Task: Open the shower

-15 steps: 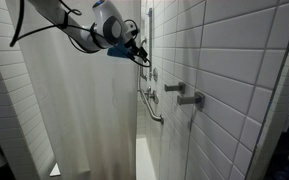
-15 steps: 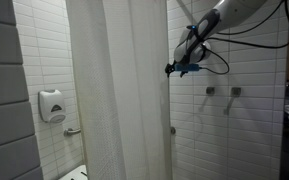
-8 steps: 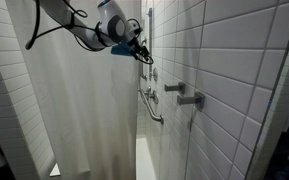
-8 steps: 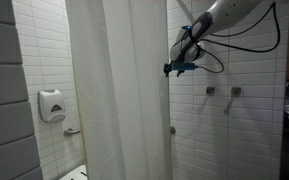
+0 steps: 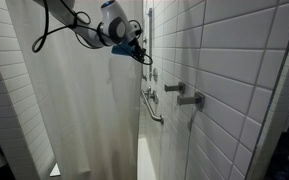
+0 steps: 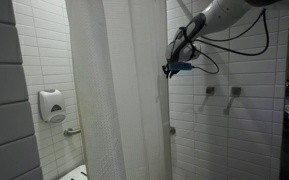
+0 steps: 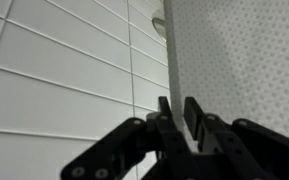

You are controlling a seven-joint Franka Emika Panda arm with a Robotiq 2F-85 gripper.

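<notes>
The robot's gripper has the curtain's free edge (image 7: 176,80) only shallowly, at the ends of its fingers, so it should open, reach farther over the curtain (image 6: 161,72) and close on it before pulling it aside.
The shower's white curtain (image 5: 84,110) (image 6: 119,90) hangs drawn across the tiled stall in both exterior views. My gripper (image 5: 144,55) (image 6: 167,68) is high up at the curtain's free edge, beside the tiled wall. In the wrist view the dotted curtain (image 7: 244,60) fills the right half. Its edge runs straight down between the two dark fingers of the gripper (image 7: 177,103). The jaws stand narrow, closed in on that edge. The seat is partly in view.
Chrome valve handles (image 5: 174,88) (image 6: 210,90) and a grab bar (image 5: 151,105) stick out of the tiled wall below the gripper. A soap dispenser (image 6: 51,105) and another bar (image 6: 72,131) hang on the far wall. White tiles (image 7: 64,70) lie close beside the fingers.
The jaws have closed from wide open to narrow around the curtain's edge. The arm has shifted slightly toward the curtain at about the same height.
</notes>
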